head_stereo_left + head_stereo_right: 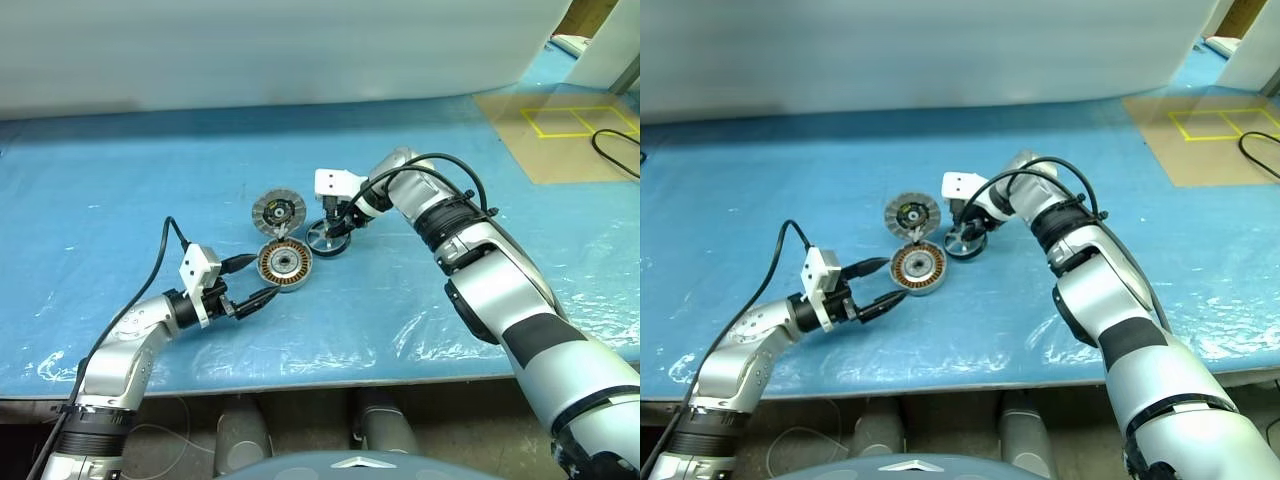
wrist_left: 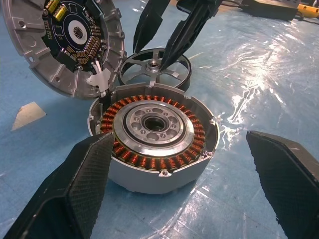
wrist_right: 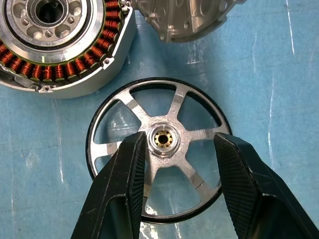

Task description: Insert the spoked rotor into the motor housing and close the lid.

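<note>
I expect a brass shaft to be hidden under the rotor when I lift it, because brass can be seen in the middle (image 3: 163,139) of the rotor's hub (image 1: 328,239).
The motor housing (image 1: 285,264) lies open on the blue table, its copper windings ringing a silver centre (image 2: 153,124). Its ribbed lid (image 1: 278,212) stands tipped back on the far side, still joined at the housing's edge (image 2: 102,82). The black spoked rotor (image 1: 330,238) lies flat just right of the housing. My right gripper (image 3: 179,144) points down over the rotor, open, one finger on each side of the hub (image 3: 163,139) and the left finger (image 3: 130,164) close against it. Open wide and level, my left gripper (image 1: 267,275) has its fingertips just short of the housing, on the left.
A blue plastic sheet (image 1: 120,180) covers the table, whose front edge (image 1: 330,378) runs near me. A brown board with yellow tape (image 1: 565,125) and a black cable (image 1: 612,150) lie at the back right. A white wall stands behind.
</note>
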Available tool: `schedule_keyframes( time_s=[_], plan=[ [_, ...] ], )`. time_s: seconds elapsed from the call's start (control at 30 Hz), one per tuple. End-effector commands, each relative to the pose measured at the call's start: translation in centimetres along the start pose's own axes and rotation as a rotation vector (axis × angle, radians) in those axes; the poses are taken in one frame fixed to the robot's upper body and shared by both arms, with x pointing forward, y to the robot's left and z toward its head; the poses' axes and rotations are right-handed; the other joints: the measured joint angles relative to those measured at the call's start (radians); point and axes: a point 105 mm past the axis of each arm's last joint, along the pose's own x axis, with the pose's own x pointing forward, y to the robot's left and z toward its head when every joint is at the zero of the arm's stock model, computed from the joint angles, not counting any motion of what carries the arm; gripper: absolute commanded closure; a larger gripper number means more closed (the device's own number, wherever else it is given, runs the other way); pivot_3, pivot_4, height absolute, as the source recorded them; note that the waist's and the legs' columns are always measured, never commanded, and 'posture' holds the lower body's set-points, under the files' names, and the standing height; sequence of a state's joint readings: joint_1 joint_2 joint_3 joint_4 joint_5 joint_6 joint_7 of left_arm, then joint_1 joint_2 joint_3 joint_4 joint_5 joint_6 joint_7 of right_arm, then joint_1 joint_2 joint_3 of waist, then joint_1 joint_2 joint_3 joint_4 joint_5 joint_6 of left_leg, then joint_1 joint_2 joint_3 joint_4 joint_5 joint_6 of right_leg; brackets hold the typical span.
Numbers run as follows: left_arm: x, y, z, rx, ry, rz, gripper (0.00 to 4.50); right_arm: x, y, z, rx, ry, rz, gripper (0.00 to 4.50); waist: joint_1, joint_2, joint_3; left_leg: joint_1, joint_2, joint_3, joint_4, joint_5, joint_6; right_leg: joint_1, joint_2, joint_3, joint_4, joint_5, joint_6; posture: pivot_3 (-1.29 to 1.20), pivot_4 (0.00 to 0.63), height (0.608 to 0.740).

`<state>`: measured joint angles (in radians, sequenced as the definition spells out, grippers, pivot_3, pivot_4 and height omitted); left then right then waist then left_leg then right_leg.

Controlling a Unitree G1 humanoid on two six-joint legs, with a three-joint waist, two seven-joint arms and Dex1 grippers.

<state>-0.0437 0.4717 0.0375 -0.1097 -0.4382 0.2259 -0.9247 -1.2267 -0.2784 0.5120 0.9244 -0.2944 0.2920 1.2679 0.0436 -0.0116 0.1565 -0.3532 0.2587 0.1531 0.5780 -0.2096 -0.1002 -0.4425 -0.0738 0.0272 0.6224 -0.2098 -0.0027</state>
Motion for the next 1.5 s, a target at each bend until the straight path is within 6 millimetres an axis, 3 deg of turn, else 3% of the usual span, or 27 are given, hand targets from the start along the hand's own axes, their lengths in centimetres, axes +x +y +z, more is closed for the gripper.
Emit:
schedule_keyframes(
  time_s=[0.03,1.1,1.47,1.5],
  plan=[
    [0.0,-0.1,0.5,0.028,-0.016,-0.012,0.00,-0.6,0.0,1.1,0.009,-0.053,0.005,2.27,0.000,0.000,0.000,0.000,0.000,0.000,0.000,0.000,0.000,0.000,0.000,0.000,0.000,0.000,0.000,0.00,0.150,0.740],
    [0.1,-0.1,0.4,0.028,-0.005,-0.016,0.00,0.3,0.5,-0.6,-0.027,0.021,-0.012,2.27,0.000,0.000,0.000,0.001,0.000,0.000,0.000,0.000,-0.001,0.000,0.000,0.000,0.000,0.000,0.000,0.00,0.150,0.740],
    [0.3,-0.2,0.4,0.029,-0.007,-0.016,0.00,-0.2,0.3,-0.2,-0.070,0.035,0.014,2.27,0.000,0.000,0.000,0.000,0.000,0.000,0.000,0.000,-0.001,0.000,0.000,0.000,0.000,0.000,0.000,0.00,0.150,0.740],
    [0.3,-0.2,0.4,0.029,-0.006,-0.015,0.00,-0.3,0.3,-0.1,-0.075,0.032,0.015,2.44,0.000,0.000,0.000,0.000,0.000,0.000,0.000,0.000,-0.001,0.000,0.000,0.000,0.000,0.000,0.000,0.00,0.150,0.740]
  ],
)
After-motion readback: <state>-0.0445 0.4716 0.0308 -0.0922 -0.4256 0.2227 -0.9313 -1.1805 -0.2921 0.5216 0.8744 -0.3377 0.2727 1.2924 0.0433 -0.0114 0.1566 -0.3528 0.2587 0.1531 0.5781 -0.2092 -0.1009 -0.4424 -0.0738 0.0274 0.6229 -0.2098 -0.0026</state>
